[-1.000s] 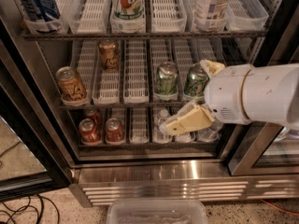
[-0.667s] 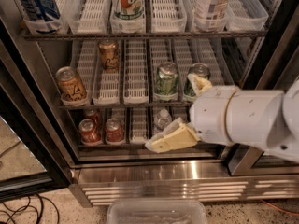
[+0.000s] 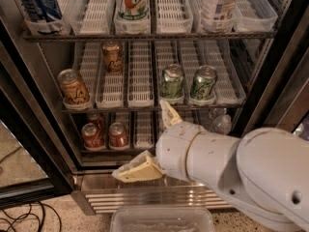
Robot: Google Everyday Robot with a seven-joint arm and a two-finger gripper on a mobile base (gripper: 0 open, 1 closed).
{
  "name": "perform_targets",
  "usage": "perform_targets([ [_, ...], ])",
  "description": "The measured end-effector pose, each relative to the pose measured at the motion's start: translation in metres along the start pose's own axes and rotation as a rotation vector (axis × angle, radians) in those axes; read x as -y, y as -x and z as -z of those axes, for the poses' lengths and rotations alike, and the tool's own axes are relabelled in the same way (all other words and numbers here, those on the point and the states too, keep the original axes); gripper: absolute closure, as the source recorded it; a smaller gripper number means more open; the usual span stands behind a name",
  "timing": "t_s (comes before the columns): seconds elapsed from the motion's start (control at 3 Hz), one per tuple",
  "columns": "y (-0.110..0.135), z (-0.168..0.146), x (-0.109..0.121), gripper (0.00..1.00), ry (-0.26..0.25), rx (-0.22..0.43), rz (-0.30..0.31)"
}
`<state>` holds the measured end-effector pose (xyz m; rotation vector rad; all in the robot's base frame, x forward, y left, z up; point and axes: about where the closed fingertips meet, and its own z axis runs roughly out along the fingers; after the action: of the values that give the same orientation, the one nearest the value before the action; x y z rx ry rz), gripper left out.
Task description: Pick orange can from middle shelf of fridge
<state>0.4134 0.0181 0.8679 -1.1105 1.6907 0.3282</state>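
Observation:
The orange cans (image 3: 71,88) sit aside from my gripper, slanted in front of the lower shelf (image 3: 144,142), so next I swing it across and turn its fingers up toward them.
Two orange cans stand on the middle shelf (image 3: 145,108) of the open fridge (image 3: 145,192): one orange can (image 3: 73,87) at the front of the leftmost lane, tilted a little, and a second orange can (image 3: 112,57) farther back in the lane beside it. My gripper (image 3: 139,138) is open and empty. It hangs in front of the lower shelf, below the middle shelf's rail and to the right of both orange cans. One finger (image 3: 169,114) points up at the rail, the other (image 3: 137,170) points left over the base grille.
Two green-and-silver cans (image 3: 172,81) (image 3: 203,83) stand at the front right of the middle shelf. Three red cans (image 3: 91,135) (image 3: 118,134) and a clear bottle (image 3: 219,122) are on the lower shelf. Drinks stand in three of the top bins. A clear tub (image 3: 161,220) sits on the floor below.
My arm has swung left and lower, from in front of the green cans to the lower shelf. The fingers stand as far apart as before. The cans have not moved.

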Motion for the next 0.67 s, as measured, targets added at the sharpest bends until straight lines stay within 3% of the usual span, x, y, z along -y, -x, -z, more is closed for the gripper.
perform_targets([
  [0.33,-0.004,-0.009,0.009,0.0,-0.097,0.061,-0.065],
  [0.67,-0.022,-0.003,0.039,0.0,-0.232,0.11,-0.172],
])
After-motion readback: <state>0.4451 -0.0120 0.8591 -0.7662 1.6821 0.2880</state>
